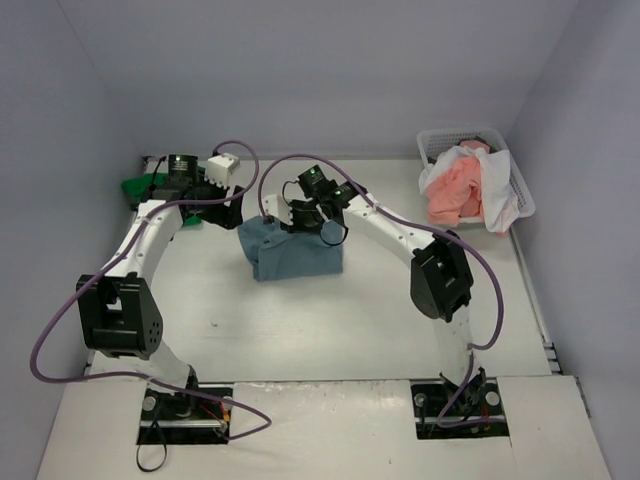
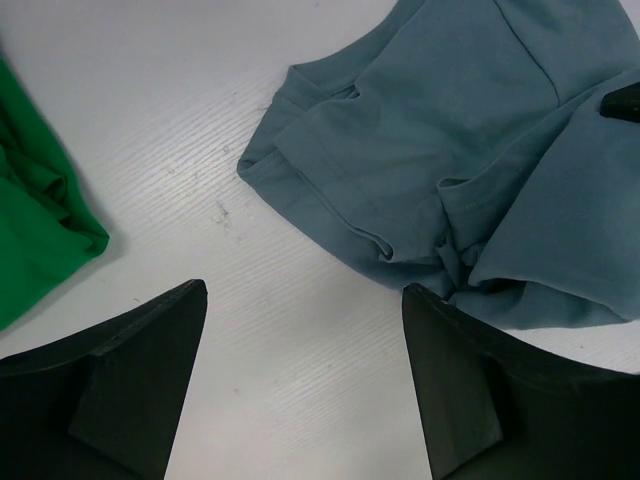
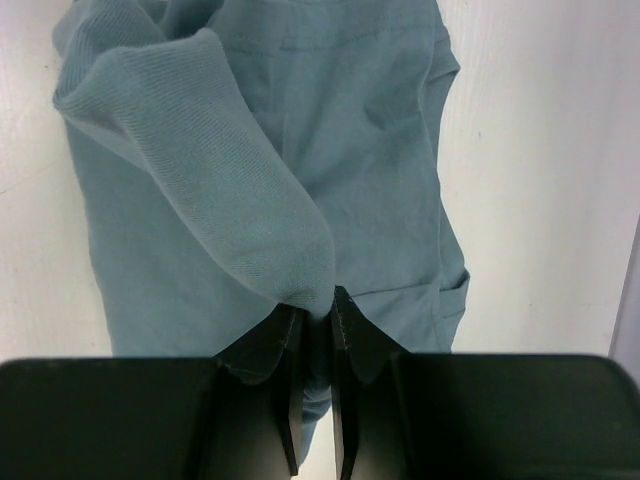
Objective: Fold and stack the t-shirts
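Note:
The pinched fold hangs over the t-shirt's flat lower layer (image 3: 385,225). I should keep pulling the fold toward the t-shirt's far edge (image 3: 453,275) with my right gripper and let it go there.
A blue-grey t-shirt (image 1: 295,250) lies partly folded on the table's middle. My right gripper (image 1: 298,205) hangs over its far edge, shut on a pinched fold of that t-shirt (image 3: 250,220), which it lifts above the rest of the cloth. My left gripper (image 1: 205,195) stands open over bare table to the left of the shirt, nothing between its fingers (image 2: 130,380); the blue-grey t-shirt (image 2: 450,150) lies ahead and to the right of them. A bright green t-shirt (image 1: 140,185) sits at the far left, partly hidden by the left arm, and shows as green cloth (image 2: 30,220) in the left wrist view.
A white mesh basket (image 1: 515,170) at the far right holds salmon pink (image 1: 450,190) and white (image 1: 495,200) t-shirts spilling over its rim. Grey walls close in on the table at the back and both sides. Purple cables loop around both arms.

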{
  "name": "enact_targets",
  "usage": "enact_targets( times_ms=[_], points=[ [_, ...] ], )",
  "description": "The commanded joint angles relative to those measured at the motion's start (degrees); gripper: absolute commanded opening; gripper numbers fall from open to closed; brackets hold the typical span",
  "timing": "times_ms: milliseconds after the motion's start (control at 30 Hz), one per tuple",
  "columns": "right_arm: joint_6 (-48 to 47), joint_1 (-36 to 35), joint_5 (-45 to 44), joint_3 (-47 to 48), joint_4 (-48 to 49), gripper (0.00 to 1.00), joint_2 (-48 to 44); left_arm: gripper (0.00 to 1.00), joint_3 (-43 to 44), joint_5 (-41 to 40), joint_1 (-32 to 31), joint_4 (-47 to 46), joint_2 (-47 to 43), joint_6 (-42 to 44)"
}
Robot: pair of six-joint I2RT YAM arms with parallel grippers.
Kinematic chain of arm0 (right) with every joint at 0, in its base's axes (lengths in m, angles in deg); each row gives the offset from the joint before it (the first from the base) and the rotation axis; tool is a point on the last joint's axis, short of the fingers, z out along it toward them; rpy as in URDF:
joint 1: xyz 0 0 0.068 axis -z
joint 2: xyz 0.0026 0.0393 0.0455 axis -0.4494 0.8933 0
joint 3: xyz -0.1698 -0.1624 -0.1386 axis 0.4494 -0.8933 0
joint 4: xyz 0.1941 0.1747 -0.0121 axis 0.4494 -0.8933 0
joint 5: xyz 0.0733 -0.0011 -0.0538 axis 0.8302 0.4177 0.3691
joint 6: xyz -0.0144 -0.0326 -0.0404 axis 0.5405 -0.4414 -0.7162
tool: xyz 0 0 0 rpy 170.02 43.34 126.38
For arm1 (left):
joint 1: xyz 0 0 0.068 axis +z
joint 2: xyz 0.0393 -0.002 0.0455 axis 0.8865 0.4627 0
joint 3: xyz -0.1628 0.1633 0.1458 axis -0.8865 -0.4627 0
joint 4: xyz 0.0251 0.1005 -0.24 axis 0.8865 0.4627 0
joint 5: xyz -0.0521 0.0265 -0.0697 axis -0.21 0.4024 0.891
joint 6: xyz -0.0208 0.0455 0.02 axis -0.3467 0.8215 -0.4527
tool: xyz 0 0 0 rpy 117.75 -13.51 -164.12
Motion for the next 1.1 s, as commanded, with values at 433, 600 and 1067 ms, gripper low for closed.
enact_targets(
  times_ms=[433, 600, 1067],
  points=[
    [-0.54, 3.45, 0.22, 16.54, 2.54, 0.00, 12.72, 0.73, 0.92, 3.27, 0.89, -4.44, -1.98, -0.84],
    [0.77, 3.89, -1.79, 21.38, 2.98, 0.02, 17.47, 0.73, -0.22, 6.52, 0.98, -4.61, -2.77, -0.84],
    [14.04, 3.10, -25.40, 18.07, 22.20, 0.57, 18.27, 0.73, -1.10, 12.49, 0.63, -4.44, -2.51, -1.72]
  ],
)
